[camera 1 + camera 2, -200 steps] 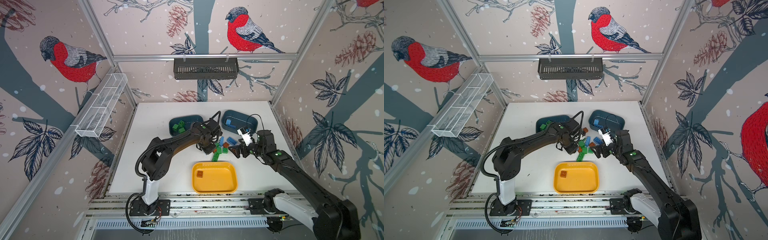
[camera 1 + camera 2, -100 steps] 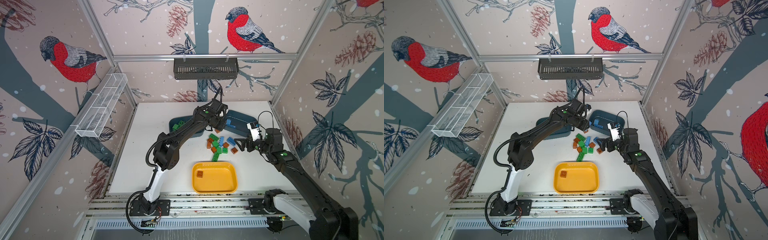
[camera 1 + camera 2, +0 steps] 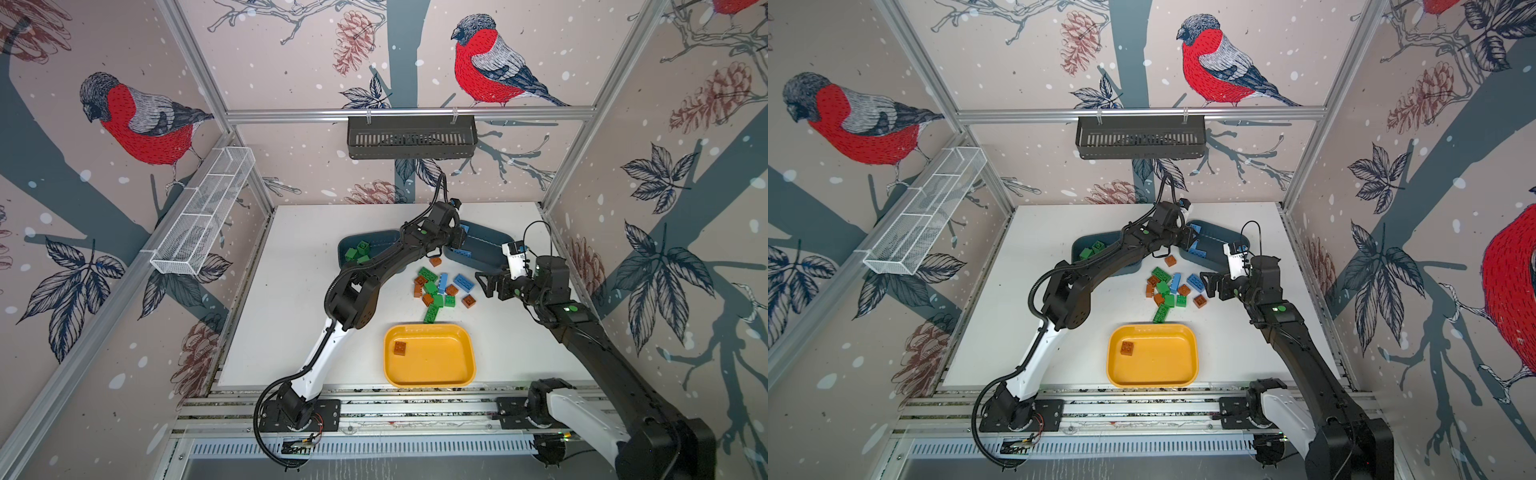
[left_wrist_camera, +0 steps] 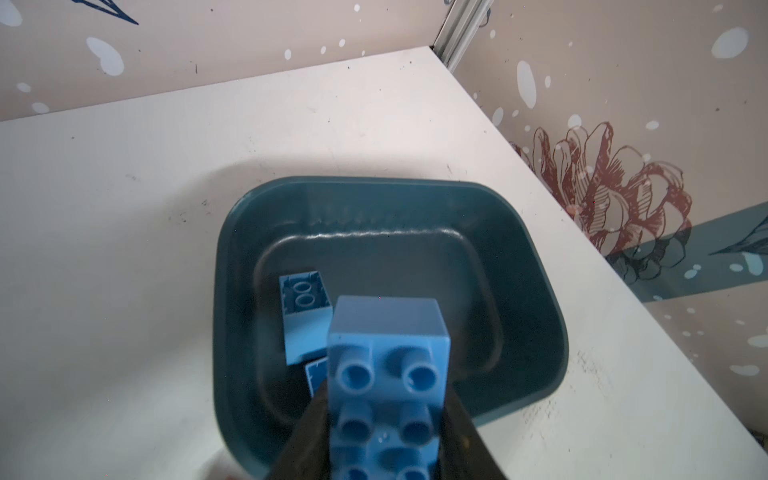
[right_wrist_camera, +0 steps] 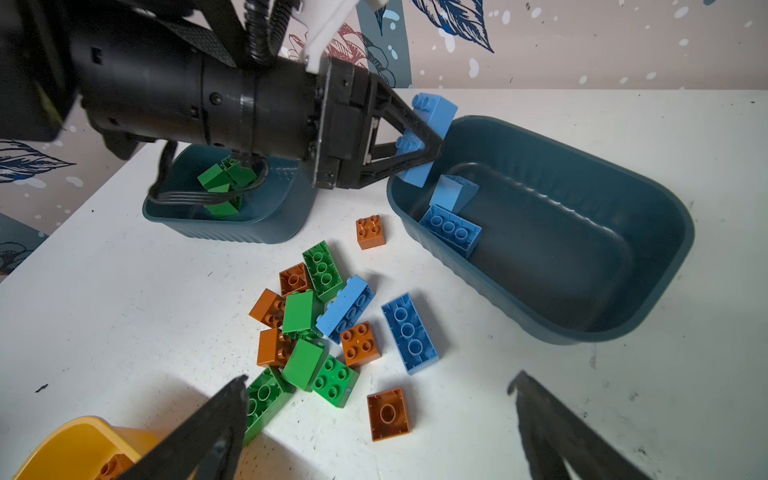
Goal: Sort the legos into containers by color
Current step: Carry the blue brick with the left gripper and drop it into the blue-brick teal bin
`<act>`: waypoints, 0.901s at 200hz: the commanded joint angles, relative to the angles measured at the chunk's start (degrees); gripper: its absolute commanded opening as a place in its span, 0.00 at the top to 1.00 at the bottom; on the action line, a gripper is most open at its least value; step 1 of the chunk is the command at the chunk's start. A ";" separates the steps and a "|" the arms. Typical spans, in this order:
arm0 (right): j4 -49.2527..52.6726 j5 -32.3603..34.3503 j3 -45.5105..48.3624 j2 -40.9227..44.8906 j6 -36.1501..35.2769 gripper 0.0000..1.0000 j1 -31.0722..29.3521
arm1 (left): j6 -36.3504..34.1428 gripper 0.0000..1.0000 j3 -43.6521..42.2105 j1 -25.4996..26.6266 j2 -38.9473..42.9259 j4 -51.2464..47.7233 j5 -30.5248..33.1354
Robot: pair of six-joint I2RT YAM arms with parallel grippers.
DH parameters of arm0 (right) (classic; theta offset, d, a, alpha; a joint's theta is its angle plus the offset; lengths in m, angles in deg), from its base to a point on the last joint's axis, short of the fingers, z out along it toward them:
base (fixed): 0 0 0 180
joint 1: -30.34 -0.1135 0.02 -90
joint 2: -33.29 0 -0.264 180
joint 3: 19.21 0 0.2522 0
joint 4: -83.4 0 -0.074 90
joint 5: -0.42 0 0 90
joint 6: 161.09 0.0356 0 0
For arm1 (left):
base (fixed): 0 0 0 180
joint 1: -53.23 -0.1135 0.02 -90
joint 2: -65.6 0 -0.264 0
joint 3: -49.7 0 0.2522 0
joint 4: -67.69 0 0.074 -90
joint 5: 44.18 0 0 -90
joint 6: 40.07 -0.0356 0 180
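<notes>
The blue lego (image 5: 436, 112) is above the rim of the blue legos' teal container. My left gripper keeps going over the container's free space (image 3: 485, 246) and lets go there.
My left gripper (image 4: 386, 399) is shut on a light blue oblong lego (image 4: 388, 332) and holds it over the near-left rim of the right teal container (image 3: 488, 255). Two more blue legos (image 5: 451, 226) lie inside that tub. The left teal container (image 3: 345, 243) holds green legos (image 3: 359, 251). A loose pile of green, blue and brown legos (image 3: 440, 286) lies mid-table. The yellow tray (image 3: 428, 330) in front holds one brown lego (image 3: 400, 348). My right gripper (image 5: 379, 380) stands open, raised beside the pile's right edge, a flipped brown lego (image 5: 388, 413) on the table below.
A black slotted basket (image 3: 411, 137) hangs on the back wall, and a white wire rack (image 3: 203, 216) on the left wall. The left arm (image 3: 374, 266) stretches across the left tub. One brown lego (image 3: 435, 261) lies between the tubs.
The left gripper rose from the pile with the blue lego and swung back to the right tub. The right gripper drew slightly right, away from the pile.
</notes>
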 commanded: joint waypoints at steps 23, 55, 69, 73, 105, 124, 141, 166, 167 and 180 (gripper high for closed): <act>-1.78 0.66 -0.32 -0.07 0.04 0.00 0.55 | 3.50 0.74 5.35 -0.11 -5.76 8.08 -0.93; -1.60 0.67 -0.24 -0.40 -0.57 0.01 0.69 | 4.19 0.74 7.76 -0.10 -8.56 6.83 -2.05; -1.68 0.67 -0.15 -0.67 -0.67 0.01 0.73 | 4.23 0.72 7.51 0.00 -8.97 6.23 -2.74; -1.60 0.67 -0.14 -0.76 -0.73 0.01 0.69 | 4.17 0.72 7.57 0.00 -9.09 6.05 -2.89; -1.66 0.31 -0.32 -1.44 -0.93 0.01 0.72 | 3.48 0.54 7.46 0.08 -8.27 5.44 -3.11; -1.83 0.04 -0.40 -1.81 -0.84 0.01 0.69 | 2.40 0.43 7.34 0.08 -6.89 4.90 -2.47; -1.77 -0.04 -0.40 -1.83 -0.76 0.01 0.73 | 1.75 0.41 7.37 -0.01 -5.34 3.75 -1.91; -1.47 -0.04 -0.32 -1.76 -0.76 0.00 0.74 | 0.00 0.40 7.22 -0.18 -2.49 -0.87 -0.91; -1.45 -0.04 -0.32 -1.75 -0.76 0.01 0.74 | -0.13 0.40 7.17 -0.19 -2.37 -1.24 -0.84; -1.24 -0.03 -0.32 -1.50 -0.76 0.01 0.74 | -1.34 0.39 6.94 -0.19 -0.59 -6.02 0.28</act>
